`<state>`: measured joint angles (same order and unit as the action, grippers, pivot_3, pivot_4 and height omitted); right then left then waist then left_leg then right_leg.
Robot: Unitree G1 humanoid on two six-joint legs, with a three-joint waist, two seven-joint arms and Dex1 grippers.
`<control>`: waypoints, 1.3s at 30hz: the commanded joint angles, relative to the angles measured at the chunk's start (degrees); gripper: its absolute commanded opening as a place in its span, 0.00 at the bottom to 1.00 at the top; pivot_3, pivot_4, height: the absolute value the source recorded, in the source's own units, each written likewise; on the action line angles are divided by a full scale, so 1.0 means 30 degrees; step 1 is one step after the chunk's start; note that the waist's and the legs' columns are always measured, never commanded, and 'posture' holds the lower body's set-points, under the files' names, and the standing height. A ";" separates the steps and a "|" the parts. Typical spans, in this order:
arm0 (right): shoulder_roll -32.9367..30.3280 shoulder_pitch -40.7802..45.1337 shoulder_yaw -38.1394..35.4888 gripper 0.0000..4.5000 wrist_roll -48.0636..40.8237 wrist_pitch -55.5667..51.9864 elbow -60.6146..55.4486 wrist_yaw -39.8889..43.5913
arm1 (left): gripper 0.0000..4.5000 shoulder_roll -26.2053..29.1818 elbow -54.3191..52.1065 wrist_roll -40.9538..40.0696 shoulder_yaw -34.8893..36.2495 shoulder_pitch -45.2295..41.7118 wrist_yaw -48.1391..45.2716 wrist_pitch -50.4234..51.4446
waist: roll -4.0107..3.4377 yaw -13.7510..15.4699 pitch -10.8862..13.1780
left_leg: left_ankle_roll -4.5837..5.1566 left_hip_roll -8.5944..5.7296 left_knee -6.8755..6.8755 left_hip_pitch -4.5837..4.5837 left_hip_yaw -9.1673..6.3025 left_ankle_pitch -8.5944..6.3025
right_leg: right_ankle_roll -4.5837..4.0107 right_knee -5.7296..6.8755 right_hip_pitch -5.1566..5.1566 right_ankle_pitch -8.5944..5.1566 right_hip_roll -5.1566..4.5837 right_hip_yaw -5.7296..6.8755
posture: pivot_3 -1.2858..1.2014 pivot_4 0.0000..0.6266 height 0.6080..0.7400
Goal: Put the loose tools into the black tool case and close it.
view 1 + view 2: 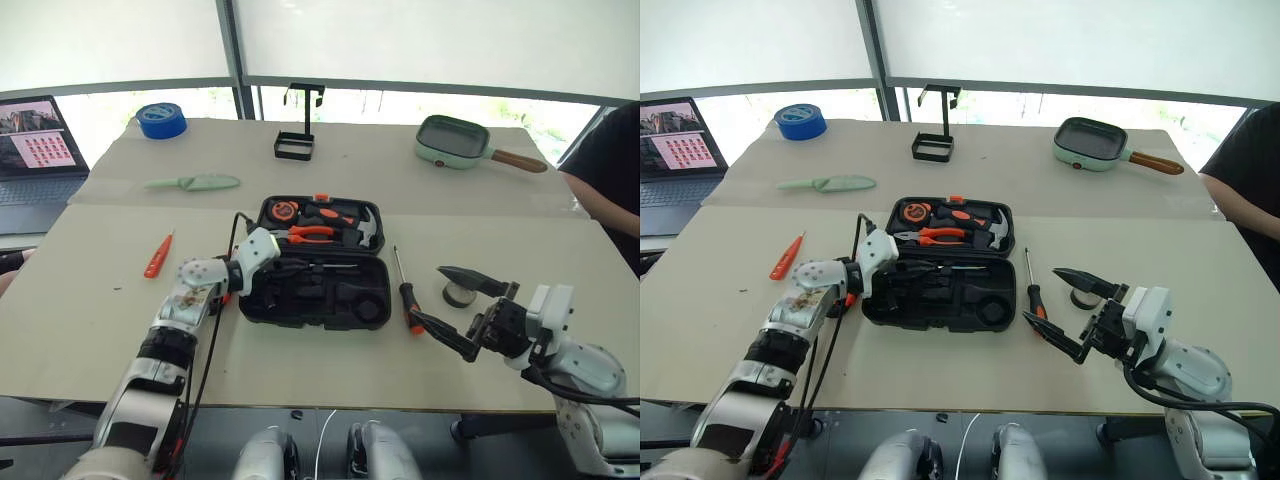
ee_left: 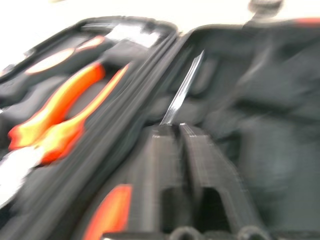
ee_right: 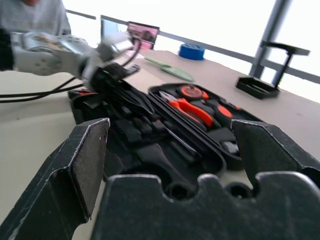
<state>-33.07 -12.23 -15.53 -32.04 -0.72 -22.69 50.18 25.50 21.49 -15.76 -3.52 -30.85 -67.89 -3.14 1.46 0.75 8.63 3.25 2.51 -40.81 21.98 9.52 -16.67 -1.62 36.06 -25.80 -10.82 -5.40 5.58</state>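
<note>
The black-and-orange screwdriver's handle (image 1: 411, 308) will settle in beside the thin metal shaft (image 1: 340, 265) when I lower it, because that shaft leaves room in the near half.
The black tool case (image 1: 372, 305) lies open at the middle of the table, with orange-handled pliers (image 1: 313, 233) and other tools in its far half. My left gripper (image 1: 268, 283) reaches into the near half from the left; a thin metal shaft (image 2: 182, 87) lies just past its tip. A slim orange screwdriver (image 1: 158, 255) lies on the table left of the case. A black-and-orange screwdriver (image 1: 405, 290) lies just right of it, and a small dark tape roll (image 1: 459, 295) sits further right. My right gripper (image 1: 427, 294) hovers wide open and empty by that screwdriver and roll.
At the back stand a blue tape roll (image 1: 161, 120), a pale green knife (image 1: 195, 183), a black wire stand (image 1: 297, 130) and a green pan (image 1: 455, 140). A laptop (image 1: 35, 150) sits at far left. A person's arm (image 1: 605, 175) rests at the right edge.
</note>
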 commanded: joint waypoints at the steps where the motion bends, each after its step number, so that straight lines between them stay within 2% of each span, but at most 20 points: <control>1: -0.0210 -0.3188 -0.2229 1.00 0.0058 -0.0045 -0.2253 -0.0291 | 0.49 0.2433 -0.3325 -0.2522 0.1823 0.0811 -0.2600 0.0410 | -0.0002 -0.0014 -0.0001 | -0.0022 -0.0004 -0.0008 0.0046 0.0006 0.0015 | -0.0009 0.0014 -0.0056 0.0005 0.0008 -0.0005 | 0.52 0.24 1.00; 2: -0.0236 -0.4219 -0.2699 1.00 0.0100 0.0081 -0.2548 -0.0089 | 0.59 0.3073 -0.3677 -0.2847 0.2046 0.1181 -0.3162 0.0652 | -0.0013 -0.0014 -0.0008 | -0.0043 -0.0004 -0.0006 0.0049 0.0006 0.0028 | -0.0010 0.0018 -0.0071 0.0005 0.0020 -0.0010 | 0.52 0.24 1.00; 3: -0.0139 -0.5371 -0.3401 1.00 0.0340 0.0131 -0.2745 -0.0194 | 0.65 0.3937 -0.4072 -0.3690 0.2371 0.1700 -0.3791 0.2058 | -0.0028 -0.0015 -0.0016 | -0.0056 -0.0003 0.0004 0.0039 0.0006 0.0036 | -0.0011 0.0022 -0.0070 -0.0016 0.0031 -0.0012 | 0.52 0.24 1.00; 5: 0.0240 -0.7020 -0.4447 1.00 0.1060 0.0335 -0.2653 -0.0766 | 0.82 0.4235 -0.4568 -0.5926 0.3927 0.2828 -0.4681 0.2611 | -0.0058 -0.0037 -0.0033 | -0.0062 0.0002 0.0013 0.0007 0.0008 0.0038 | 0.0094 0.0022 -0.0050 -0.0094 0.0038 -0.0008 | 0.52 0.24 1.00; 7: 0.0694 -0.8012 -0.4812 1.00 0.1668 0.0218 -0.2347 -0.1401 | 0.97 0.4688 -0.4623 -0.5994 0.4444 0.4049 -0.5363 0.1963 | -0.0075 -0.0064 -0.0044 | -0.0037 0.0004 0.0014 -0.0003 0.0019 0.0017 | 0.0126 0.0022 -0.0052 -0.0100 0.0021 -0.0009 | 0.52 0.24 1.00; 8: 0.0848 -0.8375 -0.4817 1.00 0.2389 0.0008 -0.2190 -0.1936 | 0.99 0.4837 -0.4605 -0.5828 0.4607 0.4602 -0.5507 0.1709 | -0.0073 -0.0078 -0.0045 | 0.0005 0.0005 0.0014 -0.0018 0.0019 -0.0014 | 0.0122 0.0014 -0.0043 -0.0104 0.0011 -0.0012 | 0.52 0.24 1.00; 9: 0.1007 -0.8688 -0.4776 1.00 0.2896 -0.0339 -0.2090 -0.2444 | 0.99 0.4840 -0.4547 -0.5693 0.4837 0.5111 -0.5505 0.1347 | -0.0074 -0.0082 -0.0045 | 0.0101 0.0007 0.0012 -0.0021 0.0019 -0.0076 | 0.0076 0.0011 -0.0049 -0.0132 0.0014 -0.0013 | 0.52 0.24 1.00; 10: 0.1126 -0.8968 -0.4712 1.00 0.3132 -0.0729 -0.2063 -0.2771 | 0.99 0.4905 -0.4535 -0.5665 0.4997 0.5635 -0.5642 0.1208 | -0.0074 -0.0075 -0.0045 | 0.0002 0.0008 0.0011 -0.0020 0.0019 -0.0130 | 0.0042 0.0011 -0.0054 -0.0152 0.0005 -0.0023 | 0.52 0.24 1.00; 12: 0.1270 -0.9401 -0.4680 1.00 0.2367 -0.2520 -0.2577 -0.3429 | 0.99 0.4874 -0.4381 -0.5222 0.5196 0.6288 -0.5607 0.0274 | -0.0082 -0.0043 -0.0050 | -0.0029 0.0010 0.0012 -0.0013 0.0016 -0.0145 | 0.0040 0.0012 -0.0066 -0.0153 -0.0009 -0.0045 | 0.52 0.24 1.00; 15: 0.0444 -0.8479 -0.4621 1.00 0.0344 -0.5473 -0.4314 -0.4198 | 0.99 0.4889 -0.4765 -0.5848 0.5462 0.6465 -0.5113 0.1200 | -0.0083 -0.0008 -0.0050 | -0.0027 0.0017 0.0014 0.0018 0.0001 -0.0142 | 0.0026 0.0013 -0.0089 -0.0156 -0.0035 -0.0058 | 0.52 0.24 1.00; 18: -0.0849 -0.5522 -0.3801 1.00 -0.1675 -0.9797 -0.6011 -0.6565 | 0.99 0.4941 -0.5328 -0.6196 0.5359 0.6645 -0.5309 0.1834 | -0.0082 -0.0159 -0.0050 | 0.0002 0.0022 0.0012 0.0025 0.0004 -0.0120 | 0.0001 0.0013 -0.0098 -0.0139 -0.0032 -0.0075 | 0.52 0.24 1.00; 22: -0.2083 -0.0961 -0.1138 1.00 -0.2874 -1.5607 -0.6922 -0.9872 | 0.99 0.4738 -0.5781 -0.6221 0.5066 0.6660 -0.5501 0.1956 | -0.0078 -0.0236 -0.0053 | 0.0076 0.0027 0.0018 0.0029 0.0005 -0.0060 | -0.0017 0.0014 -0.0108 -0.0122 0.0020 -0.0080 | 0.52 0.24 1.00; 25: -0.1343 0.3207 0.1955 1.00 -0.2156 -1.8939 -0.5878 -1.2241 | 0.99 0.4130 -0.6472 -0.6320 0.4762 0.6340 -0.4696 0.2196 | -0.0071 -0.0174 -0.0053 | 0.0061 0.0028 0.0040 0.0046 -0.0016 -0.0055 | -0.0020 0.0011 -0.0120 -0.0111 0.0070 -0.0040 | 0.52 0.24 1.00; 31: -0.0378 0.5837 0.4036 1.00 -0.0990 -2.1446 -0.4785 -1.3933 | 0.99 0.3856 -0.8215 -0.6944 0.4703 0.6167 -0.3749 0.3454 | -0.0053 -0.0053 -0.0064 | -0.0043 -0.0009 0.0029 0.0118 -0.0009 0.0008 | -0.0038 -0.0023 -0.0128 -0.0032 0.0059 -0.0015 | 0.52 0.24 1.00; 35: 0.0616 0.6678 0.4400 1.00 0.0076 -2.2662 -0.4326 -1.5385 | 0.99 0.4162 -0.8699 -0.7107 0.4799 0.6385 -0.3837 0.3755 | -0.0048 -0.0128 -0.0066 | -0.0025 -0.0015 0.0013 0.0132 0.0021 -0.0002 | 0.0083 -0.0049 -0.0133 -0.0061 0.0057 -0.0011 | 0.52 0.24 1.00; 39: 0.1506 0.6881 0.4194 1.00 0.0344 -2.3197 -0.4372 -1.5661 | 0.99 0.4285 -0.8881 -0.7169 0.4917 0.6484 -0.3788 0.3833 | -0.0048 -0.0175 -0.0066 | -0.0041 -0.0010 0.0019 0.0117 0.0025 0.0006 | 0.0111 -0.0026 -0.0134 -0.0079 0.0065 -0.0010 | 0.52 0.24 1.00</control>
<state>-29.16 7.79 -1.84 -31.67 -69.67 -34.60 3.67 37.67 -3.14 -36.09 10.13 -11.39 -79.40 8.23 1.32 0.23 8.43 3.10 2.49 -40.75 22.33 9.57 -16.63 -1.29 36.00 -26.20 -11.06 -5.20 5.55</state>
